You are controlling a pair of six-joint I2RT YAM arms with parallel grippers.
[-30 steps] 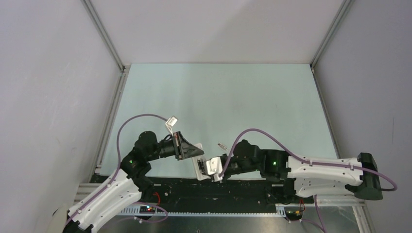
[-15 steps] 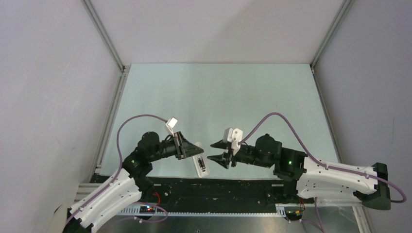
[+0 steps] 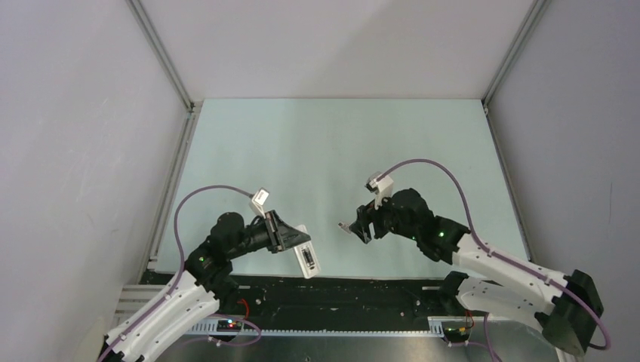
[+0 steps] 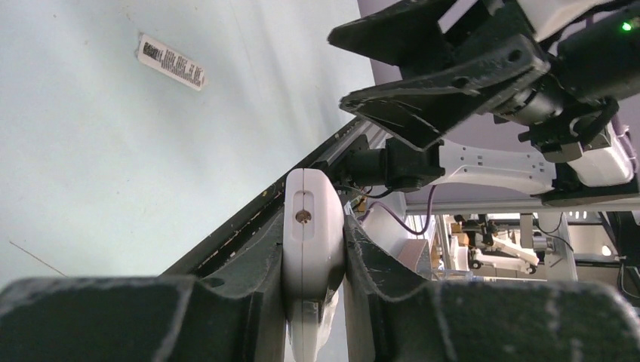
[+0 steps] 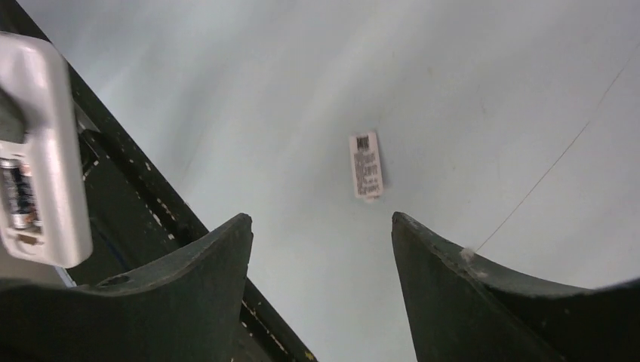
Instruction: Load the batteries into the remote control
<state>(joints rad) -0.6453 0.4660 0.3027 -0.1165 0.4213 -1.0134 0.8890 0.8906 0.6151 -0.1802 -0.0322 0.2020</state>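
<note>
My right gripper should keep going down until both fingers can close across the cover plate point(image 3: 344, 227), because the plate lies clear and its long sides point(image 5: 367, 165) line up with my open fingers.
My left gripper point(image 3: 293, 240) is shut on the white remote control point(image 3: 306, 257) and holds it on edge above the table's near edge. In the left wrist view the remote's end point(image 4: 312, 241) sits clamped between both fingers. The right wrist view shows the remote point(image 5: 54, 128) at far left, with a dark battery point(image 5: 18, 196) lying in its open recess. I cannot tell whether a second battery is there. My right gripper point(image 3: 358, 226) is open and empty, hovering right of the remote; it also shows in the right wrist view point(image 5: 321, 226) and the left wrist view point(image 4: 338, 66).
A small flat pale cover plate with a barcode point(image 5: 366, 166) lies on the pale green table just beyond my right fingertips; it also shows in the left wrist view point(image 4: 170, 62). A black rail point(image 3: 340, 290) runs along the near table edge. Grey walls enclose the table.
My right gripper has drawn back from the remote, to the right and farther out, and now hovers open by the cover plate. The left gripper has shifted slightly, still holding the remote.
</note>
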